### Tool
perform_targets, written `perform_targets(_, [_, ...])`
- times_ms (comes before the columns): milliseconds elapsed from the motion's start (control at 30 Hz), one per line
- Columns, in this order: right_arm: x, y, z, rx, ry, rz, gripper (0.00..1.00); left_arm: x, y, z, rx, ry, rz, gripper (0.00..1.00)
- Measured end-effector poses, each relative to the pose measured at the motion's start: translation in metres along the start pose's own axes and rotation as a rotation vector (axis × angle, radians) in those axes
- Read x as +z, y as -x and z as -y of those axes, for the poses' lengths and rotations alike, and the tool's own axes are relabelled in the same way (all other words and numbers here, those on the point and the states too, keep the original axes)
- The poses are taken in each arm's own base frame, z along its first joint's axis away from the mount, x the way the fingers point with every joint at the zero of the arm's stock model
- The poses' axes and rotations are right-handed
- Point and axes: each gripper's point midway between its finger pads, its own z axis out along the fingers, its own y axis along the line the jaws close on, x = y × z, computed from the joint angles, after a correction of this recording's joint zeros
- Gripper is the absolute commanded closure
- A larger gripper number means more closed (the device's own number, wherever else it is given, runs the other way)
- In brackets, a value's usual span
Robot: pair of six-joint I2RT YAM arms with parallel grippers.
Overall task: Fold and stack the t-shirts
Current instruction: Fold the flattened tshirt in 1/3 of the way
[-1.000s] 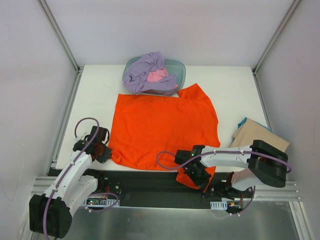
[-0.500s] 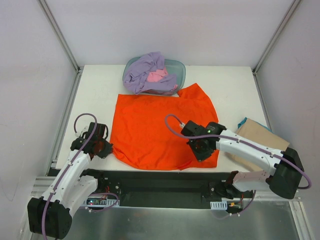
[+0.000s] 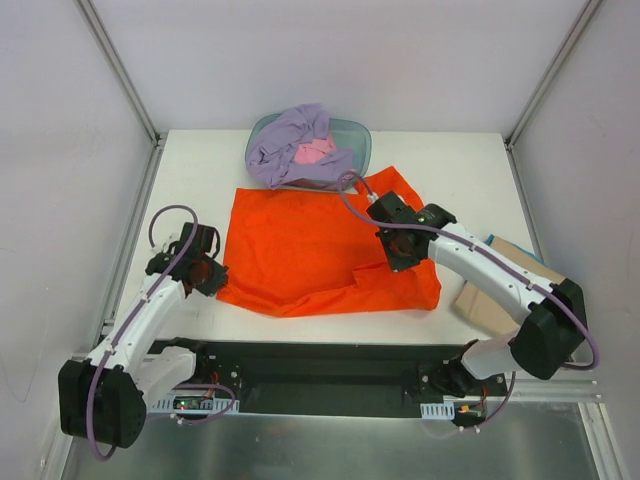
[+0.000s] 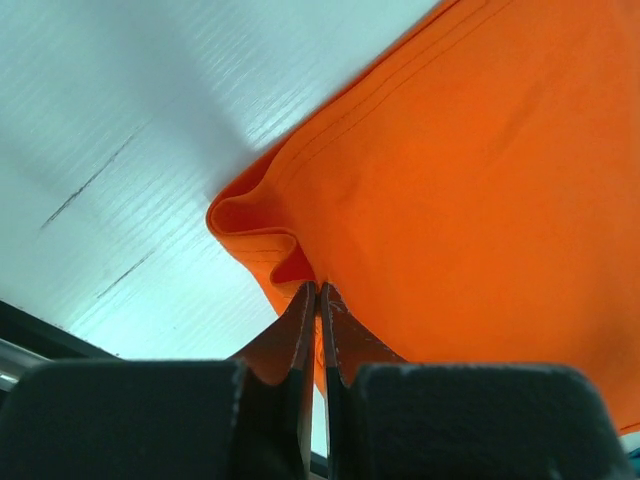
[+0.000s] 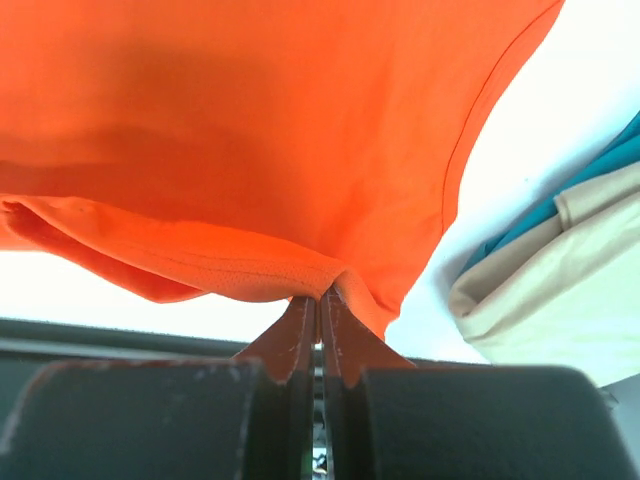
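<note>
The hem [image 3: 372,268] in my right gripper is hanging over the shirt's flat body [image 3: 362,238]. I should next move the hem toward the tub until it lies flat, and then let go.
The orange-red t-shirt [image 3: 300,245] lies spread on the white table, its near right part lifted and folded back. My right gripper [image 3: 402,247] is shut on the shirt's hem [image 5: 300,275] and holds it above the shirt's right side. My left gripper [image 3: 207,276] is shut on the shirt's near left corner [image 4: 265,235], low over the table. The lavender-purple t-shirt [image 3: 285,140] and the pink t-shirt [image 3: 316,152] lie bunched in the teal tub [image 3: 358,140] at the back.
A tan folded cloth [image 3: 500,280] lies at the right edge over something teal, also in the right wrist view [image 5: 560,290]. The black rail [image 3: 320,365] runs along the table's near edge. Grey walls close in both sides.
My right gripper has carried the shirt's near right hem from off the table's front edge up and back over the shirt. My left gripper has shifted slightly back with its corner.
</note>
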Motion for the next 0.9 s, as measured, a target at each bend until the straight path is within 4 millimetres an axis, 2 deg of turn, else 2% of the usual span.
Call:
perform_targets(267, [0.011,0.032,0.013,0.045,-0.028,0.026,0.99,0.006,0.018,0.02,0.0,0.024,0.038,1.0])
perform_targets(500, [0.027,0.039,0.026,0.021,-0.049,-0.008,0.99,0.018,0.025,0.029,0.002,0.059,0.046,1.0])
perform_targets(733, [0.047,0.054,0.039,0.017,-0.042,-0.032,0.99,0.021,0.036,0.045,-0.004,0.038,0.076,1.0])
perform_targets(900, [0.056,0.064,0.043,0.025,-0.03,-0.037,0.99,0.032,0.036,0.05,0.0,0.053,0.068,1.0])
